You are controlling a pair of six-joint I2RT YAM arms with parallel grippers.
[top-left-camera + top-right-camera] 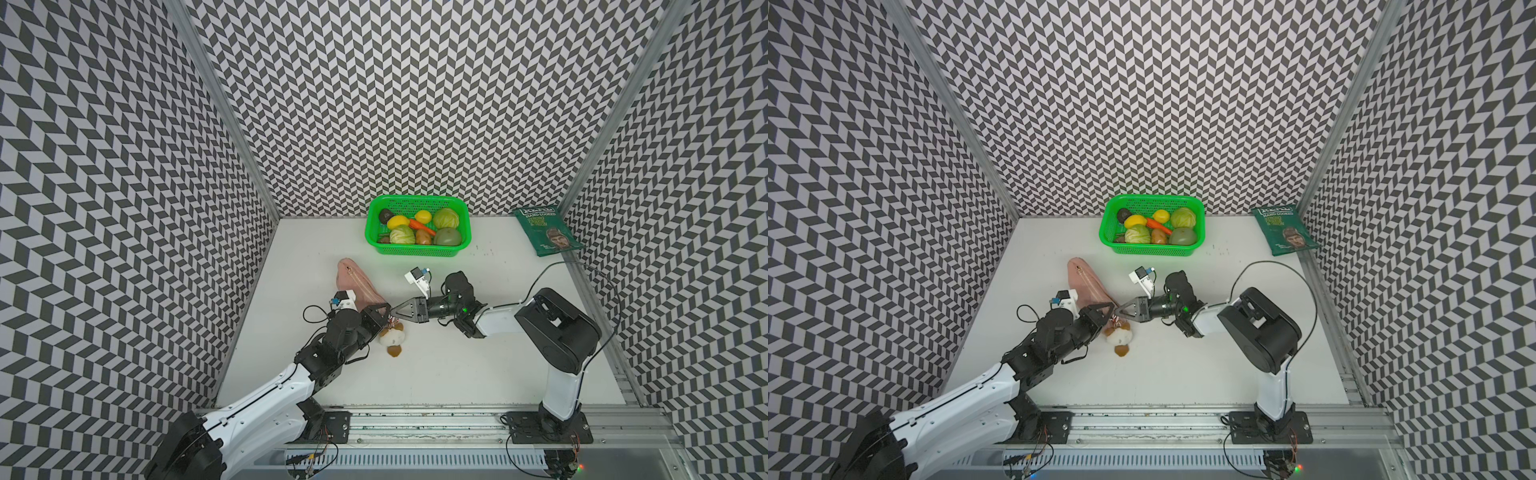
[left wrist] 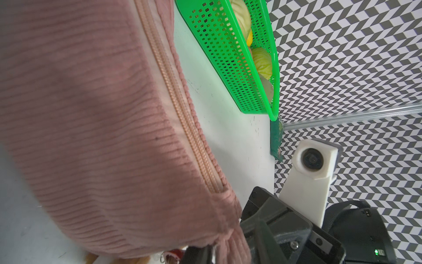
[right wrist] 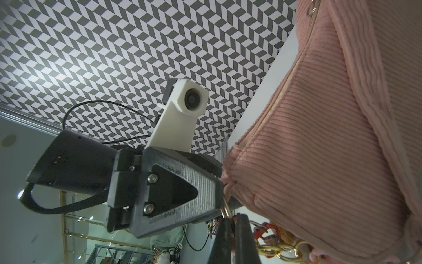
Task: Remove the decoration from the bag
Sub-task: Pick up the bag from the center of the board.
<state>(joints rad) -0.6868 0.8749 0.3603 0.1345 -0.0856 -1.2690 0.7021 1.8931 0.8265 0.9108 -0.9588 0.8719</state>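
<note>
My right gripper needs to open, because it is pinching the gold ring at the bag's corner (image 3: 226, 208), and reach lower for the decoration (image 1: 392, 338). My left gripper should hold the bag's corner meanwhile.
The pink corduroy bag (image 1: 353, 282) lies on the white table, its near end lifted between both grippers. My left gripper (image 1: 384, 309) is shut on the bag's bunched corner (image 3: 228, 180). My right gripper (image 3: 233, 219) meets it tip to tip and is shut on a thin gold ring (image 3: 226, 210) at that corner. A reddish clasp (image 3: 262, 228) and a gold chain (image 3: 278, 249) hang from the ring. The decoration (image 1: 392, 336), a small white and brown plush, lies on the table just below both grippers in both top views.
A green basket (image 1: 417, 226) of toy vegetables stands at the back of the table. A dark green crisp packet (image 1: 546, 232) lies in the back right corner. Patterned walls close in three sides, and a metal rail runs along the front.
</note>
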